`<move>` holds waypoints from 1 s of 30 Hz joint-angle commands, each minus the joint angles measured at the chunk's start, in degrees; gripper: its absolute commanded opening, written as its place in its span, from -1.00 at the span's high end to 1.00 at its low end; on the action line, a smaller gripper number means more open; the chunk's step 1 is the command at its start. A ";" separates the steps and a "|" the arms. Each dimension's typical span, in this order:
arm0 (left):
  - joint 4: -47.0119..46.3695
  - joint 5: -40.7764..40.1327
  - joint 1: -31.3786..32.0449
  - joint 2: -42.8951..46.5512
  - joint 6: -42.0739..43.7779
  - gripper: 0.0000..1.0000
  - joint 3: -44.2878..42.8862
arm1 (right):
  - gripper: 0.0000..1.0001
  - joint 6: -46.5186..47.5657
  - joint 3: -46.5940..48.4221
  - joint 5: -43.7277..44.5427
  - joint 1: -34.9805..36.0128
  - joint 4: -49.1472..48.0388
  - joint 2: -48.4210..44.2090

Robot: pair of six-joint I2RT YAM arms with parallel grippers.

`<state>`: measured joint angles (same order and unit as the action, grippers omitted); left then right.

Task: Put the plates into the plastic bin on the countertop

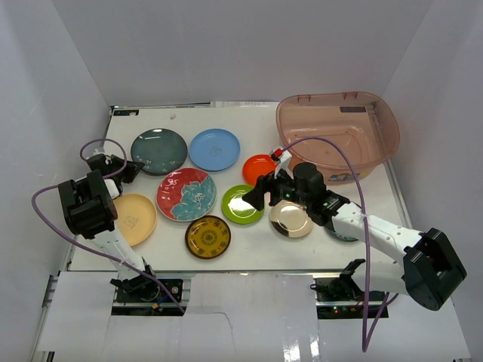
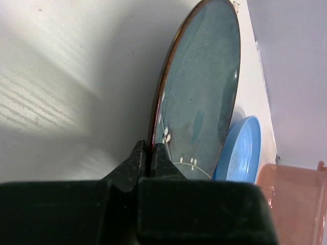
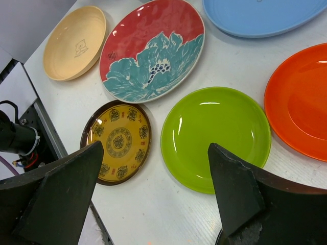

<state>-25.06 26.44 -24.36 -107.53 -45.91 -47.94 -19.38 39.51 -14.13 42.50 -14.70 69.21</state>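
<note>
I expect the red floral plate (image 1: 186,194) to overlap the dark teal plate when I lower it, because the plastic bin's bottom (image 1: 330,139) is narrower than the two plates together.
My left gripper (image 1: 130,170) (image 2: 150,148) is shut on the near left rim of the dark teal plate (image 1: 158,151) (image 2: 199,97). Beside that plate lies the light blue plate (image 1: 214,148) (image 2: 242,153). My right gripper (image 1: 256,192) (image 3: 155,148) hangs open over the countertop (image 1: 249,249), just above the right edge of the green plate (image 1: 241,204) (image 3: 217,138), holding nothing. The orange (image 1: 260,167), red floral (image 1: 186,194), gold (image 1: 291,219), tan (image 1: 134,219) and brown-yellow (image 1: 207,237) plates lie flat around it. The plastic bin (image 1: 336,132) stands at the back right with no plate visible inside.
A teal patterned plate (image 1: 341,235) is mostly hidden under my right forearm. White walls enclose the countertop on three sides. A purple cable (image 1: 355,188) arcs from my right wrist across the bin's front rim.
</note>
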 commanded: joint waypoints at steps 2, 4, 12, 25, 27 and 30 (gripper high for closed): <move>-4.54 -0.86 0.28 3.28 0.04 1.00 1.44 | -0.82 -0.48 2.85 -0.90 0.48 -0.33 1.10; -5.52 -0.77 0.02 5.65 -1.11 1.00 1.89 | -0.89 -0.84 4.08 -1.95 0.56 -0.42 2.33; -12.64 -1.30 0.01 25.06 -10.85 1.00 7.77 | -0.86 -3.38 12.69 -5.73 0.48 -1.30 10.49; -2.45 6.16 12.58 46.79 -12.27 1.00 18.41 | -0.80 -7.43 33.26 -4.94 -3.12 1.69 24.48; -2.63 9.84 13.63 47.93 -12.62 1.00 18.94 | -0.80 -8.04 33.18 -5.29 -4.79 1.69 25.27; -4.11 13.36 15.57 49.60 -13.59 1.00 19.29 | -0.80 -8.66 31.69 -4.59 -6.46 1.60 25.36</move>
<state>-20.69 33.76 -9.26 -62.35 -55.40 -26.63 -26.65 70.81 -19.20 37.54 -12.91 94.41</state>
